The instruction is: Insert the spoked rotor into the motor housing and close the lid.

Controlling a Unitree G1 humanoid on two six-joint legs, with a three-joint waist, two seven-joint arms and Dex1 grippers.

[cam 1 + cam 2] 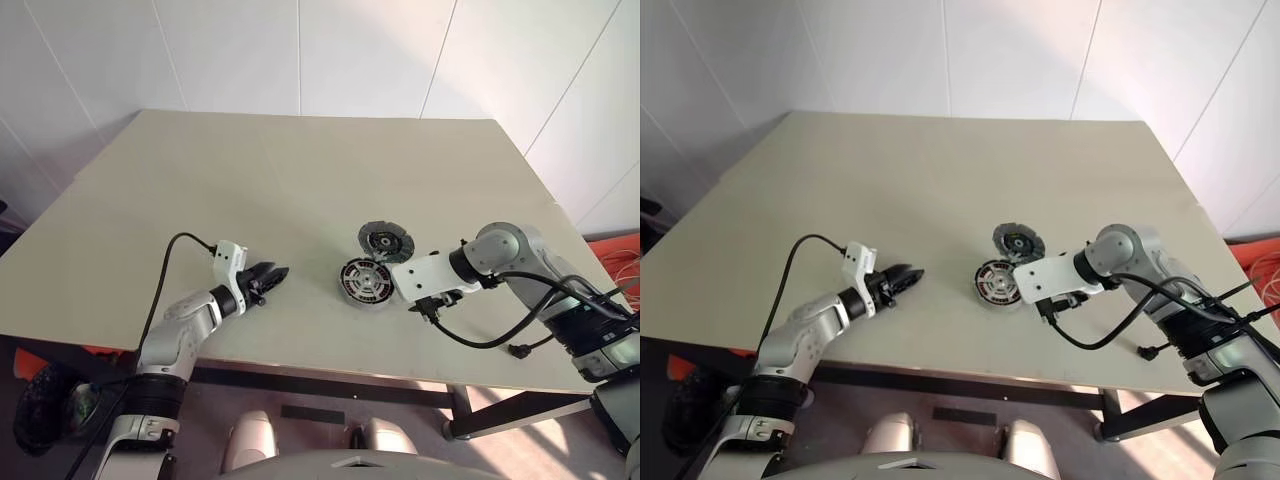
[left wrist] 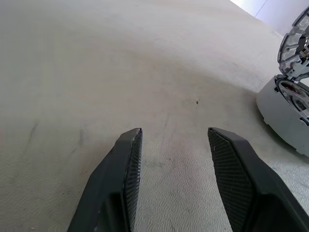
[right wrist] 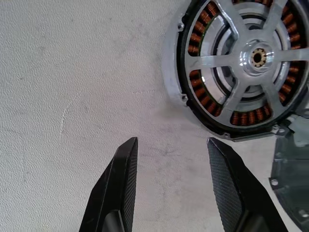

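Observation:
The lid is joined to the motor housing by a pale bracket, so the lid will swing over the spoked rotor when I lift its thin edge.
The motor housing lies on the table, right of its middle. In it sits the spoked rotor, pale spokes up, with copper windings showing between them. The grey ribbed lid with a dark centre lies just behind the housing, touching it or nearly so. My right gripper points steeply down at bare table just right of the housing, open with nothing between its fingers. My left gripper hovers low over the table well left of the housing, pointing toward it, open and empty.
The beige table stretches far back and left. A black cable loops from my right arm over the table's near right corner. The near table edge runs close below both hands. White walls stand behind.

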